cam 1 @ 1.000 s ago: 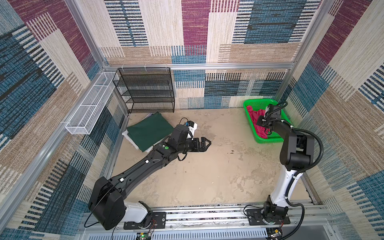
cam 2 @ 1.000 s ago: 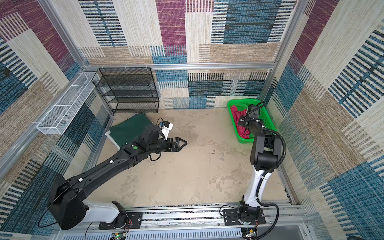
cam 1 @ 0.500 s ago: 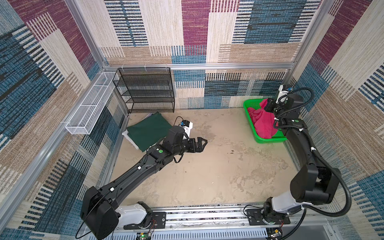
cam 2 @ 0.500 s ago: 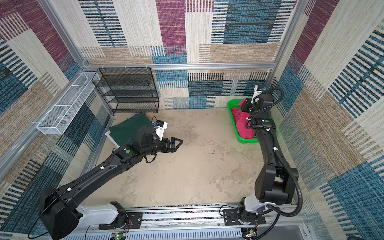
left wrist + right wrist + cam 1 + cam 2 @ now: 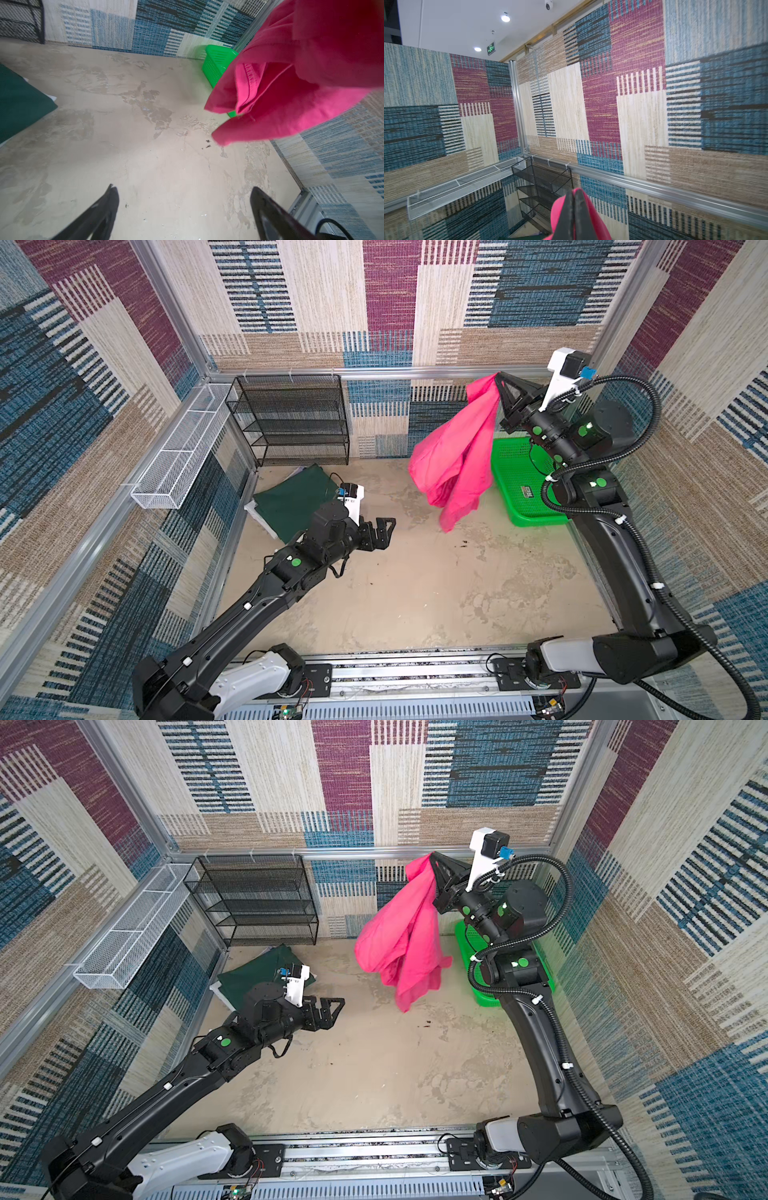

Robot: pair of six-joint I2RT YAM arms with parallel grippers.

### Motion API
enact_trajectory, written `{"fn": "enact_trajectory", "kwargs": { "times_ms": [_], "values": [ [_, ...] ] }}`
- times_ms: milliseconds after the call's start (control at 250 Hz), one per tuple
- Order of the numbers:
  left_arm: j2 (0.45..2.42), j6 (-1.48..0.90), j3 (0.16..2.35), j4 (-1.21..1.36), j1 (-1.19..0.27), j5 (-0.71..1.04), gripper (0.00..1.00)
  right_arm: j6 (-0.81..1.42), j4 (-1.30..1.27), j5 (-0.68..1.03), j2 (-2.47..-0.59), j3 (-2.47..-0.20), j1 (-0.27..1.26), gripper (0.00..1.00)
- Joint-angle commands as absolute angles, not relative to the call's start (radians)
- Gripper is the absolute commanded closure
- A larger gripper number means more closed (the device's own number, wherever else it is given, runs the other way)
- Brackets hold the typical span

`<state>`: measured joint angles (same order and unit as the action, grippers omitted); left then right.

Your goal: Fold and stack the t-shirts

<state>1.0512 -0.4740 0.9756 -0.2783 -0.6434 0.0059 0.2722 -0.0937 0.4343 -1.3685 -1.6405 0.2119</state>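
The robot's right gripper has the pink t-shirt bunched (image 5: 465, 457) below it, so the robot should put the t-shirt down and pull its loose end (image 5: 450, 517) out with the left gripper before folding.
A bright pink t-shirt (image 5: 455, 460) (image 5: 405, 940) hangs bunched in the air, high above the table. My right gripper (image 5: 496, 379) (image 5: 432, 857) (image 5: 574, 192) is shut on its top fold. Pink cloth (image 5: 586, 214) bulges on both sides of the pressed fingers. The shirt's lower folds (image 5: 291, 87) fill one side of the left wrist view. A folded dark green t-shirt (image 5: 293, 499) (image 5: 253, 973) (image 5: 18, 101) lies at the back left, on a white one whose edge (image 5: 257, 518) peeks out. My left gripper (image 5: 388, 529) (image 5: 338, 1009) (image 5: 182, 197) hovers open and empty over the bare table, left of the pink shirt.
A bright green plastic basket (image 5: 528, 489) (image 5: 484, 996) (image 5: 216, 62) stands at the back right, partly behind the right arm. A black mesh shelf rack (image 5: 291, 418) (image 5: 253, 898) stands against the back wall. A white wire tray (image 5: 178, 456) hangs on the left wall.
My right gripper has lifted the pink t-shirt up out of the green basket and carried it leftward. The left arm has drawn back slightly, still open.
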Motion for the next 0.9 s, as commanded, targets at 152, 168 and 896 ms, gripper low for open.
{"fn": "enact_trajectory", "kwargs": {
  "times_ms": [152,168,896],
  "values": [
    [0.974,-0.459,0.913,-0.401,-0.643,-0.092,0.01,0.448,-0.226,0.387,-1.302,-1.211,0.219,1.00],
    [0.971,-0.464,0.904,-0.408,-0.643,-0.093,0.01,0.448,-0.235,0.375,-1.295,-1.178,0.219,0.97],
    [1.456,-0.559,0.789,-0.305,-0.745,0.138,0.32,0.430,0.077,0.260,-1.096,-0.613,0.219,0.11]
  ]
}}
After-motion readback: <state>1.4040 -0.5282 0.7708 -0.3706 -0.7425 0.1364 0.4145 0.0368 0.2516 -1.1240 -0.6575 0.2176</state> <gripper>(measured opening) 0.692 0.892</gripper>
